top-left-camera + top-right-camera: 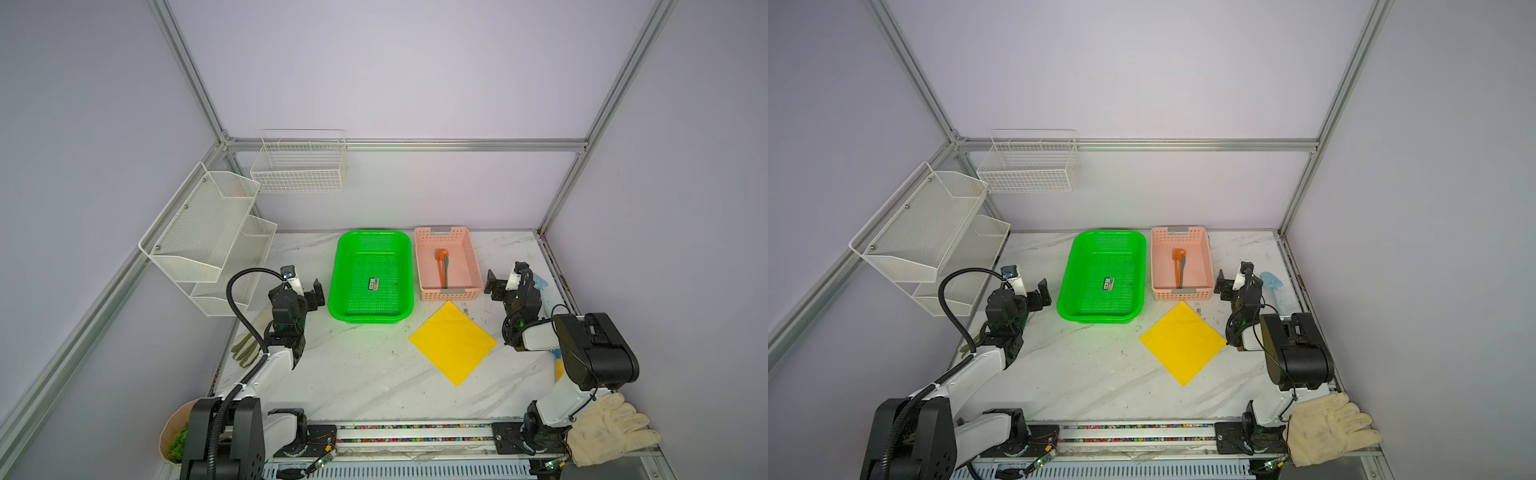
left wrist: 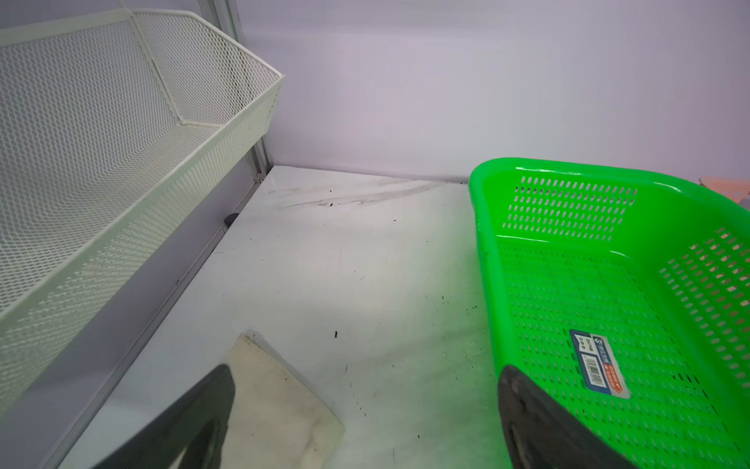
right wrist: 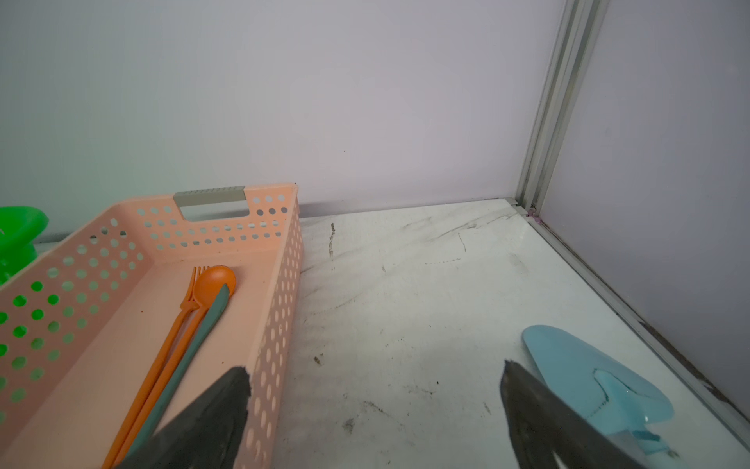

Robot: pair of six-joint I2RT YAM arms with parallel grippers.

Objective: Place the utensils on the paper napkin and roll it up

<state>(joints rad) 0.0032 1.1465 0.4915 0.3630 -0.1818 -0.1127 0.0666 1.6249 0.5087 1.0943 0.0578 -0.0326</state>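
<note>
My right gripper should keep moving closer until its fingers are on either side of the teal piece (image 1: pixel 446 272), which lies over the orange spoon (image 1: pixel 441 253) in the open pink basket.
The utensils, an orange spoon, an orange fork and a dull teal piece (image 1: pixel 441 268) (image 1: pixel 1179 268) (image 3: pixel 195 316), lie side by side inside the pink basket (image 1: pixel 451 296) (image 1: pixel 1183 296) (image 3: pixel 284 284). The yellow paper napkin (image 1: pixel 453 343) (image 1: pixel 1183 343) lies flat on the table just in front of that basket, turned like a diamond. My right gripper (image 1: pixel 494 286) (image 1: pixel 1222 286) (image 3: pixel 373 371) hangs open and empty beside the basket's right wall. To the left of the green basket (image 1: pixel 372 318) (image 1: pixel 1100 318) (image 2: pixel 487 243), my left gripper (image 1: pixel 316 294) (image 1: pixel 1042 293) (image 2: pixel 365 377) is open over a table partly covered by a cream glove cuff.
A light blue toy shovel (image 1: pixel 540 282) (image 1: pixel 1271 282) (image 3: pixel 576 365) lies by the right wall. A cream glove (image 1: pixel 611 428) (image 1: pixel 1329 428) rests at the front right. A white mesh shelf (image 1: pixel 208 241) (image 2: pixel 121 162) stands at the left. A cream glove cuff (image 2: pixel 276 398) lies under the left gripper.
</note>
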